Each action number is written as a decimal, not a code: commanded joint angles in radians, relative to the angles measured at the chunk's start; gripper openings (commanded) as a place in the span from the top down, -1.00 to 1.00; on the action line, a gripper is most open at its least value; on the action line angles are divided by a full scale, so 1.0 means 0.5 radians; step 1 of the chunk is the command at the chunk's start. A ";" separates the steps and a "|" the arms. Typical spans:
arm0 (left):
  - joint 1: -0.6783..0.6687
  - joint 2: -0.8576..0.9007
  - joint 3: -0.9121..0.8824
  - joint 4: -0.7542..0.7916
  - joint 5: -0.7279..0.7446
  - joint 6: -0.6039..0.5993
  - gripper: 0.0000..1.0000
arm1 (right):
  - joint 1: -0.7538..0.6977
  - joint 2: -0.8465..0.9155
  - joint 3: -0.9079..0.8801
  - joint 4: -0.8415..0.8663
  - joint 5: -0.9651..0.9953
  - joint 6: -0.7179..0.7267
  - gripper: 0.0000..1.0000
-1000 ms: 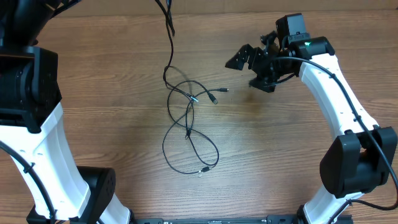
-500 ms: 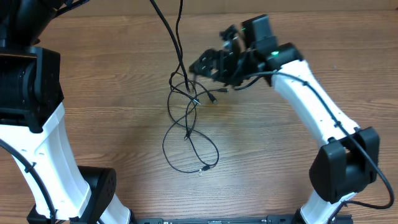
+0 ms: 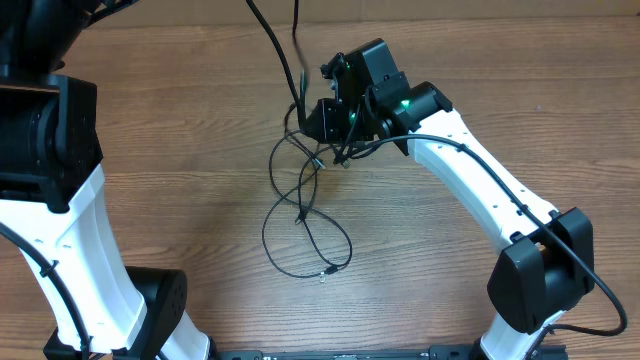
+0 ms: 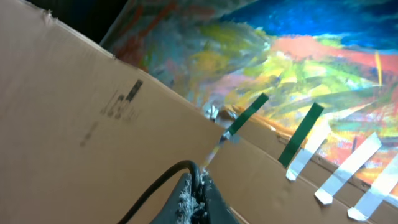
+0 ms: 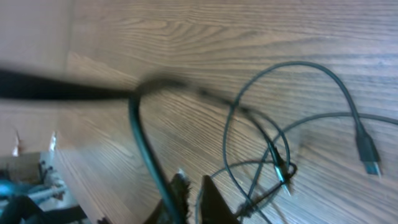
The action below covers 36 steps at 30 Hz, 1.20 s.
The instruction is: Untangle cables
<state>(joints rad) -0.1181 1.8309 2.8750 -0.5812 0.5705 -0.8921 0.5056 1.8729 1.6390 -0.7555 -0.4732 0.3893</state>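
My left gripper's raised cable pieces enter the tangle (image 3: 299,112), so it should swing them toward the clear space (image 3: 195,105) beside it while my right gripper pulls the opposite way.
Thin black cables (image 3: 303,205) lie in tangled loops on the wooden table, one plug end at the front (image 3: 323,272). Two strands (image 3: 268,35) rise from the tangle out of the top of the overhead view. My left gripper (image 4: 198,180) is raised out of the overhead view and shut on a black cable (image 4: 161,183). My right gripper (image 3: 322,118) sits low at the tangle's back edge. In the right wrist view its fingers (image 5: 193,175) are almost together with a thin strand in the narrow gap, and a blurred strand (image 5: 142,130) runs along the left finger. A knot (image 5: 280,168) and a plug (image 5: 368,152) lie beyond.
The left arm's white body (image 3: 70,220) fills the left side of the table, and the right arm (image 3: 480,190) stretches across from the front right. Behind the left gripper is cardboard (image 4: 93,112) with green tape (image 4: 245,115) and a painted sheet (image 4: 323,56).
My right arm has swung left from the back right onto the tangle, and its jaws have gone from wide open to nearly shut. The raised strands have shifted to the right.
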 commanded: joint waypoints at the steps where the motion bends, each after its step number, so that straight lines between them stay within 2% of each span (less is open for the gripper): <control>1: 0.000 -0.023 0.023 0.125 -0.153 -0.027 0.91 | -0.002 -0.020 0.000 -0.076 0.070 -0.008 0.92; 3: 0.031 -0.024 0.023 0.159 -0.284 -0.027 0.92 | -0.002 -0.020 0.000 -0.166 0.222 0.046 0.92; 6: 0.114 -0.024 0.023 0.175 -0.463 -0.026 0.92 | -0.023 -0.020 0.000 -0.375 0.719 0.294 0.92; 8: 0.247 -0.024 0.023 0.137 -0.482 -0.009 0.92 | -0.085 -0.020 0.000 -0.591 1.087 0.543 0.92; 11: 0.452 -0.024 0.023 -0.012 -0.484 -0.010 0.92 | -0.214 -0.020 0.000 -0.757 1.270 0.591 0.92; 15: 0.740 -0.023 0.023 -0.302 -0.591 -0.009 0.92 | -0.422 -0.020 0.000 -0.845 1.288 0.593 0.92; 18: 0.883 -0.023 0.023 -0.347 -0.553 -0.011 0.92 | -0.556 -0.020 0.000 -0.858 1.227 0.572 0.92; 23: 0.925 -0.024 0.023 -0.121 -0.441 -0.013 0.92 | -0.622 -0.020 0.000 -0.857 1.165 0.521 0.92; 26: 0.925 -0.024 0.023 0.031 -0.436 -0.014 0.92 | -0.621 -0.020 -0.001 -0.896 1.238 0.693 0.93; 30: 0.919 -0.023 0.023 0.017 -0.281 -0.028 0.92 | -0.613 -0.020 -0.001 -0.844 1.109 0.616 0.87; 31: 0.911 -0.023 0.023 0.003 -0.238 -0.028 0.92 | -0.607 -0.020 -0.002 -0.825 1.040 0.560 0.60; 32: 0.901 -0.023 0.022 0.000 -0.189 -0.028 0.92 | -0.599 -0.020 -0.002 -0.805 0.964 0.495 0.21; 33: 0.898 -0.023 0.022 -0.002 -0.157 -0.028 0.91 | -0.593 -0.020 -0.002 -0.785 0.874 0.417 -0.33; 34: 0.887 -0.023 0.022 -0.002 -0.127 -0.029 0.92 | -0.585 -0.020 -0.002 -0.766 0.777 0.336 -0.75; 35: 0.875 -0.023 0.022 -0.002 -0.093 -0.030 0.91 | -0.579 -0.020 -0.002 -0.753 0.700 0.266 -1.00; 36: 0.859 -0.023 0.022 -0.007 -0.042 -0.054 0.92 | -0.568 -0.020 -0.002 -0.728 0.558 0.148 -1.00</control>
<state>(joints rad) 0.3336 1.8328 2.8750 -0.5865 0.4553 -0.8925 0.2043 1.8729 1.6360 -1.1366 -0.0261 0.6033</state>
